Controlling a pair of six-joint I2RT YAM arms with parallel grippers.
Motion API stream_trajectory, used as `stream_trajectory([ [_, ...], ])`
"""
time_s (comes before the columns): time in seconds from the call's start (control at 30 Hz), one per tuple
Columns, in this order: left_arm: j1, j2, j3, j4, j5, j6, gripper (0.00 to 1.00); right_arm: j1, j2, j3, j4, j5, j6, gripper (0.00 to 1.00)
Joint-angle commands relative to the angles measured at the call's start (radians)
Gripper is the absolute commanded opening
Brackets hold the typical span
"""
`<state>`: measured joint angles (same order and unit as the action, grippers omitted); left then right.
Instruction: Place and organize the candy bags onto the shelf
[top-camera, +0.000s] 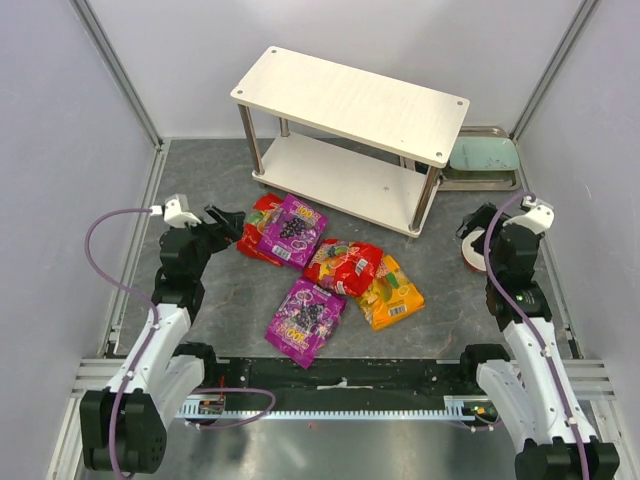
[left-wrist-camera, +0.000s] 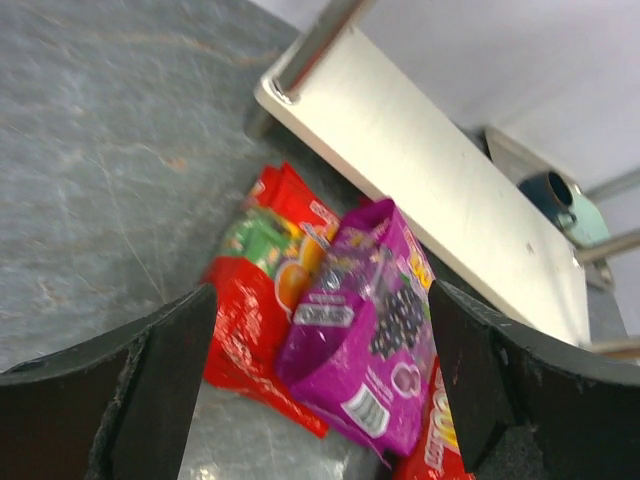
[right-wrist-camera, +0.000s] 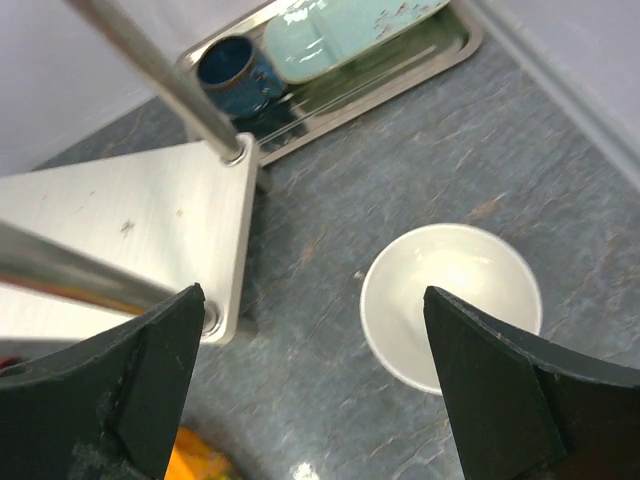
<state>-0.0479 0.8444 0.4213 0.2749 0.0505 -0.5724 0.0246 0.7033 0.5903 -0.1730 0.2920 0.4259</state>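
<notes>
The free edge of the middle red bag is on top of the orange bag (top-camera: 377, 279), so my right gripper should continue to go toward that edge (top-camera: 370, 265) until it closes there.
Five candy bags lie on the dark table in front of the shelf (top-camera: 350, 100). A purple bag (top-camera: 292, 230) overlaps a red bag (top-camera: 256, 222) at the left. A second red bag (top-camera: 343, 267), an orange bag (top-camera: 392, 293) and a second purple bag (top-camera: 305, 318) lie in the middle. My left gripper (top-camera: 228, 222) is open and empty, just left of the overlapped pair. The left wrist view shows that purple bag (left-wrist-camera: 370, 330) on the red one (left-wrist-camera: 250, 290) between my open jaws (left-wrist-camera: 320, 380). My right gripper (top-camera: 478, 235) is open and empty by the shelf's right front leg.
A white bowl (right-wrist-camera: 450, 300) sits on the table under my right gripper (right-wrist-camera: 315, 390). A silver metal tray (top-camera: 483, 158) with a pale green dish and a blue cup (right-wrist-camera: 232, 68) stands at the back right behind the shelf. Grey walls enclose the table on three sides.
</notes>
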Motion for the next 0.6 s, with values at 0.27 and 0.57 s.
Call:
stream_trajectory([
  [0.27, -0.036, 0.015, -0.085, -0.008, 0.215, 0.057, 0.99, 0.37, -0.022, -0.024, -0.106, 0.007, 0.154, 0.98],
  [0.57, -0.066, 0.062, -0.191, 0.178, 0.259, 0.12, 1.0, 0.759, 0.246, -0.078, 0.159, 0.128, 0.277, 0.97],
])
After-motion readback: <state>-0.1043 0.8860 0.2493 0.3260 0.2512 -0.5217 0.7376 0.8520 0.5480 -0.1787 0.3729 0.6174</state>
